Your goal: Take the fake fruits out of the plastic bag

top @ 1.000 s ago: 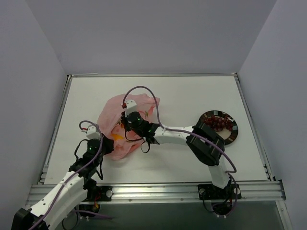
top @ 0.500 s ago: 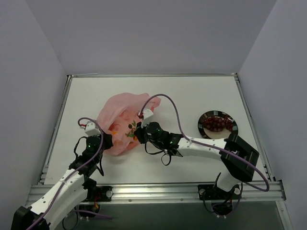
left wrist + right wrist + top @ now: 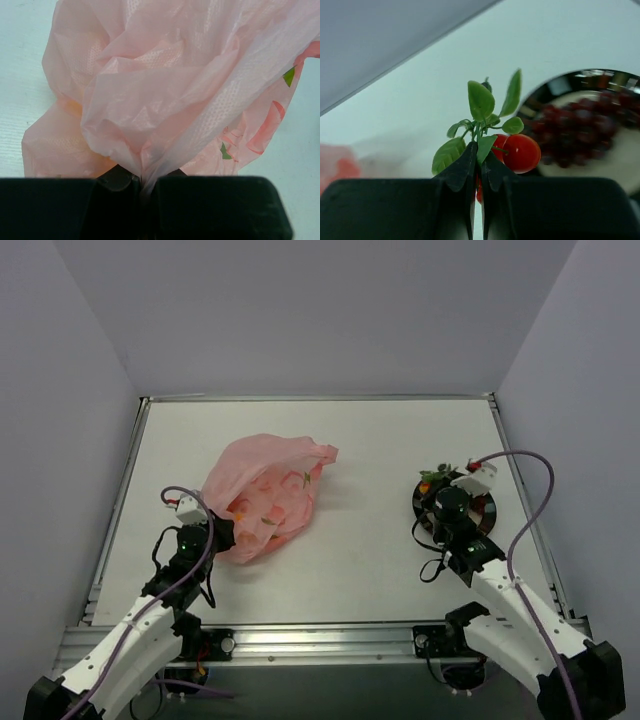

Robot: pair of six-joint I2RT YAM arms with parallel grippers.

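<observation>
My right gripper should keep carrying the sprig until it hangs over the plate's pale part, which is open next to the grape bunch, and then let go.
The pink plastic bag lies crumpled left of the table's middle, with orange and green shapes showing through it. My left gripper is shut on its near lower edge; in the left wrist view the film is pinched between the jaws. My right gripper is shut on a sprig of red berries with green leaves and holds it above the left rim of the dark-rimmed plate. A dark purple grape bunch lies on that plate. Other fruits stay hidden in the bag.
The table's raised metal edges run along the left, right and back. The grey walls stand close behind and at both sides. The plate sits near the table's right edge.
My right arm has pulled out of the bag and swung right to the plate, carrying the red berry sprig. The bag has settled flatter. My left gripper has kept its hold.
</observation>
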